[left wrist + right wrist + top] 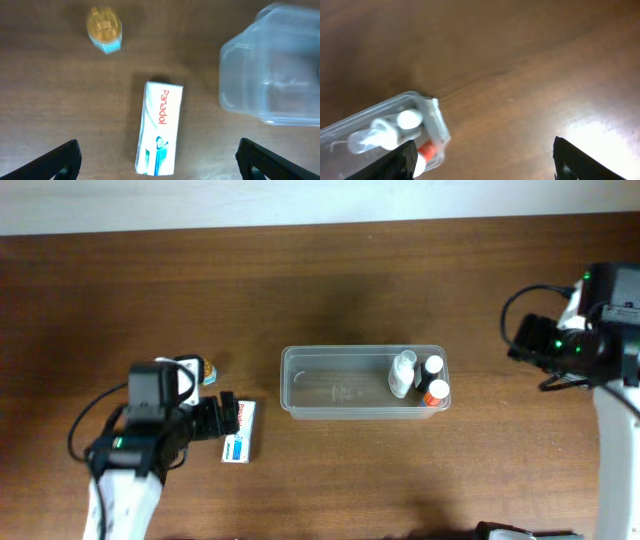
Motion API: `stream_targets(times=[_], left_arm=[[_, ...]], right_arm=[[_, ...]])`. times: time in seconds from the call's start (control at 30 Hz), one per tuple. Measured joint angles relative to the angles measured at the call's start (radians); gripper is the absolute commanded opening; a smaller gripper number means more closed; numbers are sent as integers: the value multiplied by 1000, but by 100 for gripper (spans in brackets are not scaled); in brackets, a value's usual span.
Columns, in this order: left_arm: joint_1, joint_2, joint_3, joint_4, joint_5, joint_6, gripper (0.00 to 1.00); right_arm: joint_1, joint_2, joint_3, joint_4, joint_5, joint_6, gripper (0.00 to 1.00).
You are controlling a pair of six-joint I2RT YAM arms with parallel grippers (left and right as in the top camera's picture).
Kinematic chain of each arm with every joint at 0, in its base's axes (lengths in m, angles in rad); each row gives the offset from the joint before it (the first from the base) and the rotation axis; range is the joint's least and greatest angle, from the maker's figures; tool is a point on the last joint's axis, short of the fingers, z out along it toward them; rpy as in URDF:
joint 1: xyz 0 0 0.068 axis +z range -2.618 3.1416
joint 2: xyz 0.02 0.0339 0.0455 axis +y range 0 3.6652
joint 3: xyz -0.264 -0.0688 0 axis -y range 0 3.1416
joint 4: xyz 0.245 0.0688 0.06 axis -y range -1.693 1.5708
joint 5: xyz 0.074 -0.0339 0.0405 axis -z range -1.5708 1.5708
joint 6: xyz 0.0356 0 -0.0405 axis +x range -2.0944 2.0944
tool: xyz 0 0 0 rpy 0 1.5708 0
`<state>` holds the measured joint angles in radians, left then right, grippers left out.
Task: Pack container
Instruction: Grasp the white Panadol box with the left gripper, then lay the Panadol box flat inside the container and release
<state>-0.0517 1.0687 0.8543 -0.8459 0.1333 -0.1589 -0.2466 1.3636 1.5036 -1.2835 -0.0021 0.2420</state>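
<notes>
I should take the Panadol box [239, 433] with my left gripper and put it down in the container's empty end [331, 383], because the box is across the container from my right gripper.
The clear plastic container [340, 392] stands mid-table and holds three small bottles [418, 378] at its right end. It also shows in the left wrist view [270, 70] and the right wrist view [432, 117]. A white Panadol box [239, 432] lies flat left of it, seen too in the left wrist view [160, 127]. A small gold-topped bottle [206, 370] lies farther left, also in the left wrist view [104, 29]. My left gripper [159, 162] is open, just short of the box. My right gripper [485, 160] is open and empty, right of the container.
The brown wooden table [330, 290] carries everything. A pale wall strip [300, 200] runs along its far edge. Black cables [525, 320] hang by the right arm.
</notes>
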Motion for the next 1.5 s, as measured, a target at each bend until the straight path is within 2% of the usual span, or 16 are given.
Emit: stream_targets(times=[0.1,0.3,0.53,0.57,0.6,0.63,0.67,0.7,0.73,0.93,1.07,1.17,1.3,1.37,1.43,1.5], left_arm=[[0,145,2,4,8,-3,100],[-19,429,2,77,13,-4,100],[-93,579,7,96,-36,-6,99],[-100,581,7,95,-44,-7,98],[-105,583,8,95,-50,-7,91],[-107,585,8,95,-57,-7,79],[-108,585,8,95,-59,-5,62],[-109,588,9,95,-63,-9,51],[-109,589,9,95,-63,-13,45],[-109,594,9,93,-65,-14,43],[-109,594,40,0,-62,-14,43],[-110,585,148,-96,-61,-14,43],[-130,502,315,-108,-62,-10,43],[-178,443,397,-77,-63,34,41],[-246,397,448,-32,-63,95,27],[-333,367,467,20,-61,173,24]], right_arm=[[-56,46,-45,-3,-37,-11,79],[-62,97,-93,5,-70,-14,79],[-62,101,-98,12,-72,-14,79],[-62,101,-98,12,-72,-15,79],[-62,101,-98,12,-72,-14,79],[-62,101,-98,12,-74,-15,79],[-62,101,-98,12,-75,-15,79],[-62,101,-98,12,-75,-14,78],[-62,101,-98,12,-76,-15,78],[-62,101,-98,12,-76,-15,79],[-62,101,-98,11,-76,-14,79],[-62,101,-98,11,-76,-15,79],[-62,101,-98,11,-76,-17,79],[-62,101,-98,11,-76,-18,79],[-62,101,-98,12,-76,-18,79],[-62,101,-98,12,-76,-18,79]])
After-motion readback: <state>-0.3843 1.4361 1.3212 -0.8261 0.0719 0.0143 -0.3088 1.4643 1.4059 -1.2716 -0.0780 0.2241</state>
